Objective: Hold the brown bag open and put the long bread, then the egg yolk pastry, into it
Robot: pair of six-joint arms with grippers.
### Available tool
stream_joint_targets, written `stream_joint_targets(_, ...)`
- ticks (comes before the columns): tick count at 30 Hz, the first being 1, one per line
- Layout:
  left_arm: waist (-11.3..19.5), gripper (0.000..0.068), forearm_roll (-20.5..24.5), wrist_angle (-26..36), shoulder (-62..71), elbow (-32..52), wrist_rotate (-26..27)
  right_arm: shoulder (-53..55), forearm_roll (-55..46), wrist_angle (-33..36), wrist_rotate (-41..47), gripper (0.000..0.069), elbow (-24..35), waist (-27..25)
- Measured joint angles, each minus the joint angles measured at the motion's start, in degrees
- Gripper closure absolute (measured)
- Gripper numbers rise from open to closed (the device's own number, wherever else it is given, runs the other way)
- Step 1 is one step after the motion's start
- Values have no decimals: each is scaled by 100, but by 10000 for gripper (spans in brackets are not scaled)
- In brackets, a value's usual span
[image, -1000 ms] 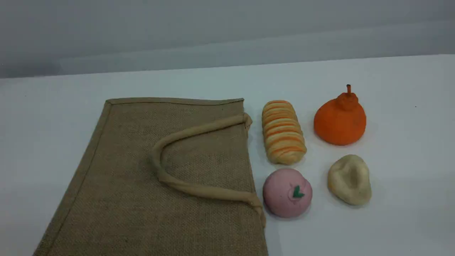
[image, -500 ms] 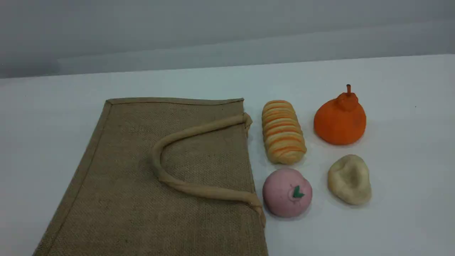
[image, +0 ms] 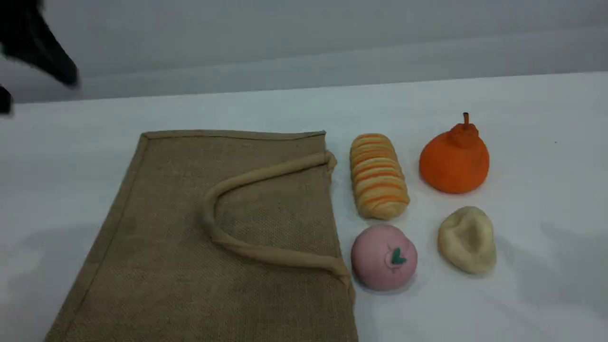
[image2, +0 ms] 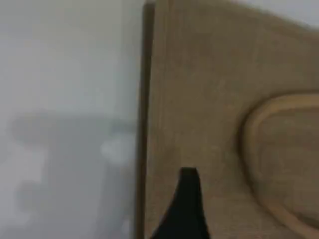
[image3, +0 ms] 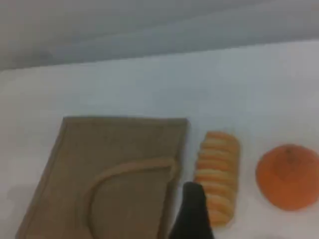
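My gripper will lift the beige handle, and the brown bag (image: 182,233) will open wide and be empty, because it lies flat with the handle joined at its opening's edge (image: 336,219).
The brown bag (image: 213,228) lies flat on the white table, one beige handle (image: 247,180) looped across its top face. Its mouth edge faces right. Right beside that edge lies the striped long bread (image: 378,175), and the dented egg yolk pastry (image: 467,240) sits further right and nearer. My left gripper (image: 38,90) is a dark blur at the top left, high above the table and apart from the bag. In the left wrist view its fingertip (image2: 188,184) hangs over the bag's (image2: 209,99) left edge. My right fingertip (image3: 193,199) shows above the bread (image3: 217,174). Both grippers stand open and hold nothing.
A pink ball with a green leaf mark (image: 384,257) sits just right of the bag's mouth, in front of the bread. An orange stemmed pear-shaped fruit (image: 454,159) stands behind the pastry. The table's far edge meets a grey wall.
My left arm has come into the scene view at the top left. New shadows lie on the table at left and right. The bag and the foods have not moved.
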Motion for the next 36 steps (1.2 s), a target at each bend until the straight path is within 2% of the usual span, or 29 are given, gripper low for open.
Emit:
stream_joint_targets(5, -177, 94, -416, -139, 892, -219, 358, 904, 931, 120, -785, 179, -96, 0)
stream_joint_targets(12, -570, 99, -417, -140, 1949, -922, 227, 1485, 1908, 273, -1692, 179, -96, 0)
stream_joint_targets(22, -961, 99, -414, 50, 3193, -1681, 52, 1492, 2033, 279, -1841, 179, -96, 0)
stream_joint_targets(26, -1044, 99, -393, 203, 3401, -1718, 5, 1487, 2033, 274, -1841, 179, -96, 0)
stream_joint_targets(36, -1148, 130, -393, 116, 3807, -1871, -93, 1487, 2114, 237, -1841, 179, -96, 0)
